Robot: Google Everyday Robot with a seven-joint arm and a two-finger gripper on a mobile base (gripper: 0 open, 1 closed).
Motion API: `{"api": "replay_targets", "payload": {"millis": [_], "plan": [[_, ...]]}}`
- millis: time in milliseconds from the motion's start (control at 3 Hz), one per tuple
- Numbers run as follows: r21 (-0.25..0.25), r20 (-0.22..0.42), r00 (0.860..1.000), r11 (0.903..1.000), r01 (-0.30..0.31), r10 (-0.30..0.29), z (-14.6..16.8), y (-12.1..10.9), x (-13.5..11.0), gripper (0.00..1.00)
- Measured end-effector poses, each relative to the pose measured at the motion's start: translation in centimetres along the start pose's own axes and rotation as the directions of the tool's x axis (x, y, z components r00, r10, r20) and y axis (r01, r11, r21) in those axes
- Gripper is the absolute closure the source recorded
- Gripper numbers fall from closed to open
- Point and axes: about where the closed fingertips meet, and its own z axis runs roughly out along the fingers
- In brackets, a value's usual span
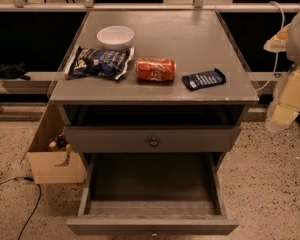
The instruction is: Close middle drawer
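The middle drawer's side walls (214, 189) go straight back into the cabinet. Its flat front (153, 227) will therefore slide in squarely when I push between its knob and its corner.
The grey cabinet (155, 96) stands in the middle of the camera view. The middle drawer (152, 226) is pulled far out towards me. Its deep empty box shows from above, and its flat front with a small round knob (154, 233) sits at the bottom edge. The uppermost drawer (152, 139), with the same kind of knob, stands slightly out under the top. The lowest drawer is hidden. My gripper (282, 111) is part of the pale arm at the right edge. It hangs beside the cabinet's right side, apart from the drawers.
On the cabinet top lie a white bowl (115, 35), a blue chip bag (99, 61), a red soda can (155, 69) on its side and a dark blue snack bar (204, 78). A cardboard box (52, 156) stands left of the cabinet. A cable (32, 204) runs on the speckled floor.
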Motion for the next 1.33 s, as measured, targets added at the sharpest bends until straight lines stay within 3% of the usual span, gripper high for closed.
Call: {"api": "replay_targets", "payload": {"millis": [333,1000,1333], "plan": [[0.0,0.0,1.0,1.0,0.0,0.0,0.0,0.0,0.0,0.0],[-0.005,0.007,1.0,0.9996,-0.029,0.029,0.7,0.3,1.0,0.41],[-0.027,0.012,0.997,0.9971,-0.071,0.072,3.7,2.6,4.0,0.66]]}}
